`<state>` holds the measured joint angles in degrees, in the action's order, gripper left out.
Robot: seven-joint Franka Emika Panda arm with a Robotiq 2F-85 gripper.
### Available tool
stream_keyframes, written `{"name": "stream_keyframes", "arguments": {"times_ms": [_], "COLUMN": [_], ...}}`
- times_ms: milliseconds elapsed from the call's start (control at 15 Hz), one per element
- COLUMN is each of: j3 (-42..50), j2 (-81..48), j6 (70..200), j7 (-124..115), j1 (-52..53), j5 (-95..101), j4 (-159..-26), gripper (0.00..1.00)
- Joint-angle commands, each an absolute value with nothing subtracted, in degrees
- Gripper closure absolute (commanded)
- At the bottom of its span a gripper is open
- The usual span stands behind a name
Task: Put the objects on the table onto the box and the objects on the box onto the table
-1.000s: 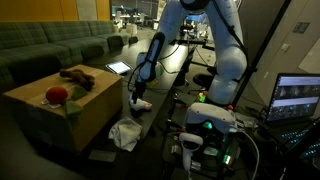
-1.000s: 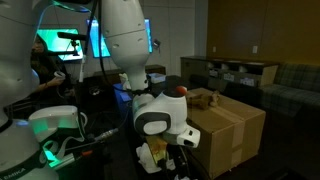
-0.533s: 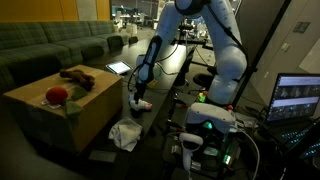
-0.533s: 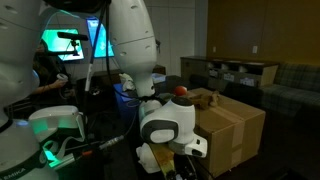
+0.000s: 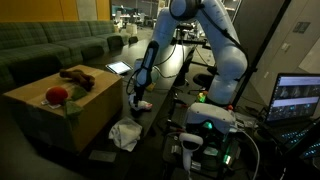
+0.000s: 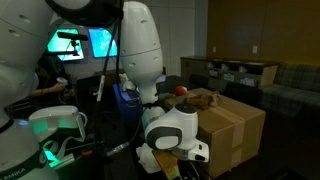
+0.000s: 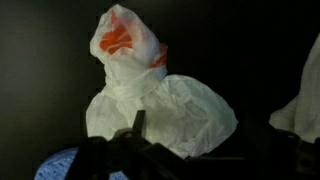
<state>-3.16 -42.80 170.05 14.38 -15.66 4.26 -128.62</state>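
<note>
My gripper should keep going down until it closes on the bag's folds, because the white plastic bag's wide part point(image 7: 188, 112) is between my open fingers and clear of the crumpled cloth point(image 7: 303, 103).
A white plastic bag with orange print point(image 7: 150, 95) lies on the dark table and fills the wrist view; in an exterior view it is a small white shape point(image 5: 141, 104). My gripper point(image 7: 195, 128) hangs just above it with its fingers spread either side, open and empty. It also shows in both exterior views point(image 5: 137, 95) point(image 6: 168, 130). The cardboard box point(image 5: 55, 115) point(image 6: 232, 128) stands beside the table. On its top lie a red object point(image 5: 56, 95) point(image 6: 181, 91) and a brown object point(image 5: 76, 76) point(image 6: 205, 98).
A second crumpled white bag or cloth point(image 5: 125, 133) lies on the table nearer the front, with its edge at the right of the wrist view point(image 7: 303, 105). A tablet point(image 5: 118, 68) lies behind. A laptop point(image 5: 297, 98) and lit electronics point(image 5: 205, 128) stand close by.
The arm's upper links have swung, and the wrist has come lower and nearer the white bag. The objects on the box have not moved.
</note>
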Motion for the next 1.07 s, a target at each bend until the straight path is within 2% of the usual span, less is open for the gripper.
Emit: {"name": "stream_keyframes", "arguments": {"times_ms": [0,467,533,667,1000], "j3": [0.2,4.1,4.3,4.8,5.7], "j2": [-46.1,-50.5,-50.8,-50.7,-47.4], "j6": [170.7,170.9,171.0,170.3,166.7], "j7": [14.7,13.9,13.9,13.8,13.5], "j1": [-12.9,-9.7,-9.6,-9.1,-8.4], "j5": [6.3,8.6,8.9,9.1,9.0], "j4": [-125.3,-121.3,-121.0,-120.6,-122.0], "gripper": [0.00,0.02,0.27,0.30,0.69]}}
